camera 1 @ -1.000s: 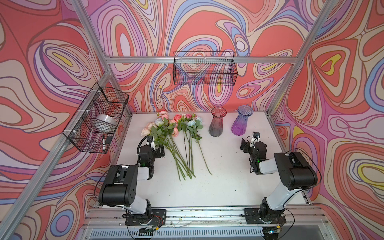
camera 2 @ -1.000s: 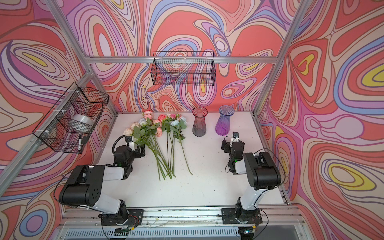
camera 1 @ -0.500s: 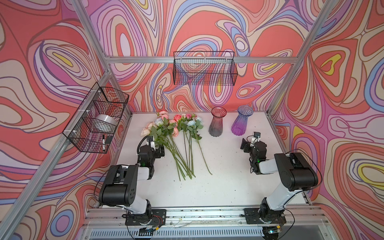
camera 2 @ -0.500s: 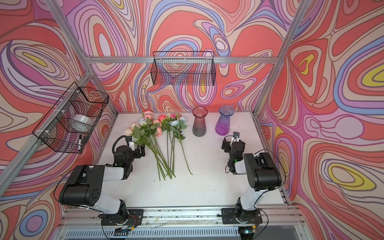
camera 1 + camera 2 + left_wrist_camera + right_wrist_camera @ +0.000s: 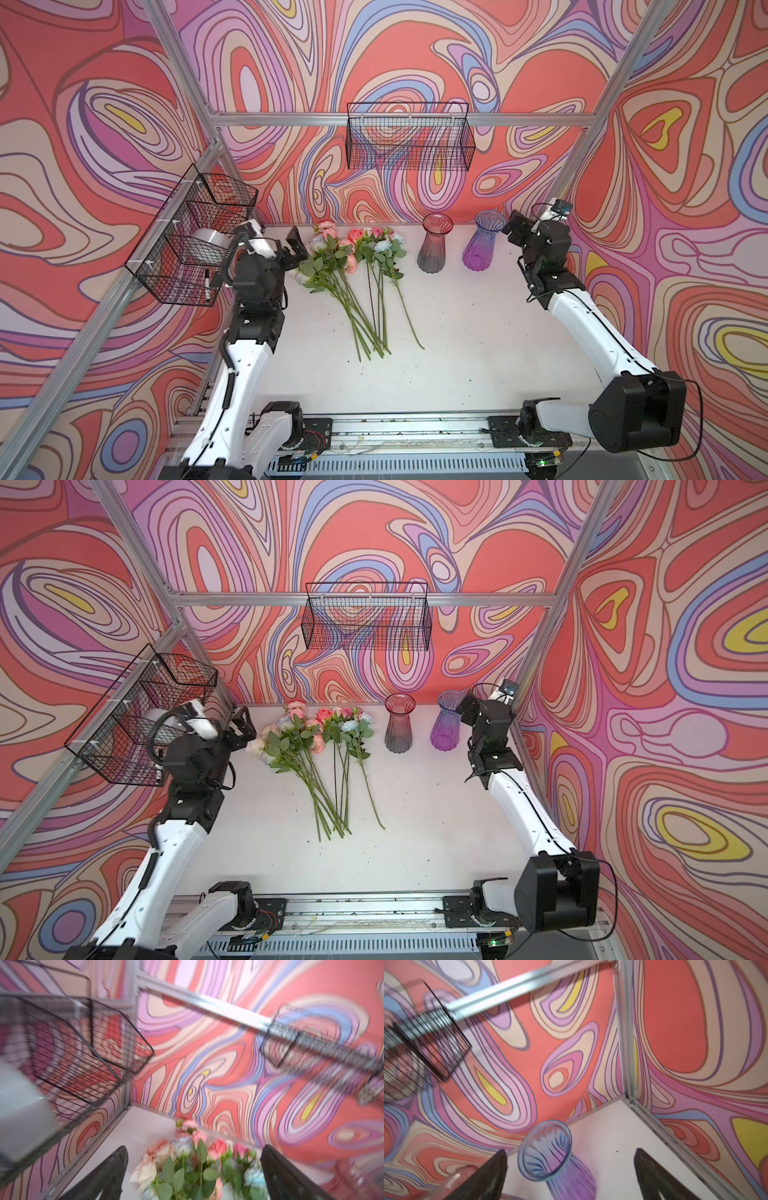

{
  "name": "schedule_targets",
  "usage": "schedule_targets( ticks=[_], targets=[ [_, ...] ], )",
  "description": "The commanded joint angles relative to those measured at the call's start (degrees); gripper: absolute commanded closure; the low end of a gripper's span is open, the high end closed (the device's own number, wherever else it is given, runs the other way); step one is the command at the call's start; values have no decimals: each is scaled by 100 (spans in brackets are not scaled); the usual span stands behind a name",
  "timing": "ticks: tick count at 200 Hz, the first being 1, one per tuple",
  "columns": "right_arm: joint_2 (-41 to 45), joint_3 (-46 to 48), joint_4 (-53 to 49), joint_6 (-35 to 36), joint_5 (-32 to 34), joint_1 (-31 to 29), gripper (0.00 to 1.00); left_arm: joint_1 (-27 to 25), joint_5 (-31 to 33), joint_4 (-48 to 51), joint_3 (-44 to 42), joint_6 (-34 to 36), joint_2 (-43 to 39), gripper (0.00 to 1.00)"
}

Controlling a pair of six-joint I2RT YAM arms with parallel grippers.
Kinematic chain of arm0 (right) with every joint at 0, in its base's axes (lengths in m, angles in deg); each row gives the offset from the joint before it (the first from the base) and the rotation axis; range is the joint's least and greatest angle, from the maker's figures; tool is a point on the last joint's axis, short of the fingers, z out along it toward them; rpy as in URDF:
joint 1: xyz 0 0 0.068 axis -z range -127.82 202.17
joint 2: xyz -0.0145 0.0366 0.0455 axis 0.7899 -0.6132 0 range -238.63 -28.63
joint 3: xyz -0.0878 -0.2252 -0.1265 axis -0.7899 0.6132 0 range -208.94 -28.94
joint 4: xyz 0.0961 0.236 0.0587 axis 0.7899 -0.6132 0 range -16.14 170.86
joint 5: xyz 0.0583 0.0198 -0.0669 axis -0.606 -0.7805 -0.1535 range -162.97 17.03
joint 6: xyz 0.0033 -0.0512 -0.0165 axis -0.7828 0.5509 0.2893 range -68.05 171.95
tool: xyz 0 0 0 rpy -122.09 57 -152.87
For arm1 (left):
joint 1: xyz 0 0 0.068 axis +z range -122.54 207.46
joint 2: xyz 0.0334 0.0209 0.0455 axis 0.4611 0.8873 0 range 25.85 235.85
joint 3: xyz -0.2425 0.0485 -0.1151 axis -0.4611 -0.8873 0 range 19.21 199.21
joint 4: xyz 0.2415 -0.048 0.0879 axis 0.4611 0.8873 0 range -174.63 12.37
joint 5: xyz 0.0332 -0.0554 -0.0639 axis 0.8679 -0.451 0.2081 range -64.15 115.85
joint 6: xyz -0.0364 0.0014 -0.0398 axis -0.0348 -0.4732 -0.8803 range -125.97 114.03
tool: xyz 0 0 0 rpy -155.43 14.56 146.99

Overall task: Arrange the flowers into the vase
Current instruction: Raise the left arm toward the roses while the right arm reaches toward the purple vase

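Note:
My right gripper needs to move the purple-blue vase [image 5: 479,249] forward by its rim [image 5: 495,217] first, because the vase is far back by the wall. My left gripper will take a flower stem after that.
The flowers [image 5: 353,257] [image 5: 316,739] lie in a loose bunch on the white table, blooms toward the back wall and green stems fanned toward the front. Two ribbed glass vases stand upright to their right: a pink-grey vase [image 5: 434,245] [image 5: 399,725] and a purple-blue vase [image 5: 480,245] [image 5: 446,725]. My left gripper [image 5: 293,249] [image 5: 243,731] hangs open just left of the blooms; in the left wrist view the flowers [image 5: 197,1163] show between the wide jaws of the left gripper [image 5: 193,1153]. My right gripper [image 5: 511,228] [image 5: 467,708] [image 5: 571,1152] is open beside the purple-blue vase [image 5: 550,1153], holding nothing.
A black wire basket [image 5: 195,245] on the left wall holds a white roll [image 5: 208,239] and a marker [image 5: 206,286], close behind my left arm. Another wire basket [image 5: 409,141] hangs on the back wall. Aluminium frame posts stand at the corners.
Both arms have risen from their folded low pose and reached toward the back: the left gripper to the blooms, the right to the purple-blue vase. Flowers and vases have not moved.

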Motion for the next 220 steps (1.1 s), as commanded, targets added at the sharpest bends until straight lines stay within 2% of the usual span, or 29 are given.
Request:
schedule_targets(
  ticks=[1,9,16,25,37,60,80,92,106,126,145,171,185,220],
  targets=[
    [-172,-484,-1427,-703,-289,-27,24,13,145,868,-238,-1079,-502,0],
    [-404,-914,-1844,-736,-331,-29,38,20,17,920,-243,-1276,-566,0],
    [-684,-1421,-2324,-693,-379,-26,43,21,-69,1134,-122,-1343,-515,0],
    [-1123,-2148,-3036,-708,-561,-29,43,20,-128,1454,101,-1401,-404,0],
    [-1636,-3011,-3778,-749,-649,-29,37,20,-268,1589,318,-1433,-200,0],
    [-2182,-3807,-4270,-730,-809,-27,32,18,-579,2418,1259,-1323,611,2],
    [-2582,-4326,-4701,-667,-505,-20,33,18,-1469,2924,1986,-1375,1515,12],
    [-3001,-4822,-5086,-658,-463,-13,33,12,-2119,3058,2289,-1500,2073,21],
    [-3429,-5421,-5470,-634,-527,5,34,-4,-2804,3172,2560,-1535,2618,26],
    [-3950,-6134,-5916,-655,-586,64,34,-167,-3018,3685,3087,-1396,3241,29],
    [-4297,-6582,-6194,-754,-763,183,34,-420,-3170,3714,3096,-1310,3455,30],
    [-4529,-6833,-6290,-816,-1136,367,38,-770,-3493,3308,2680,-1334,3385,32],
    [-4638,-6967,-6405,-827,-1205,441,39,-836,-3752,3133,2492,-1402,3359,32],
    [-4709,-6853,-6434,-822,-1471,557,40,-882,-3942,2905,2157,-1584,3262,35]
  ],
)
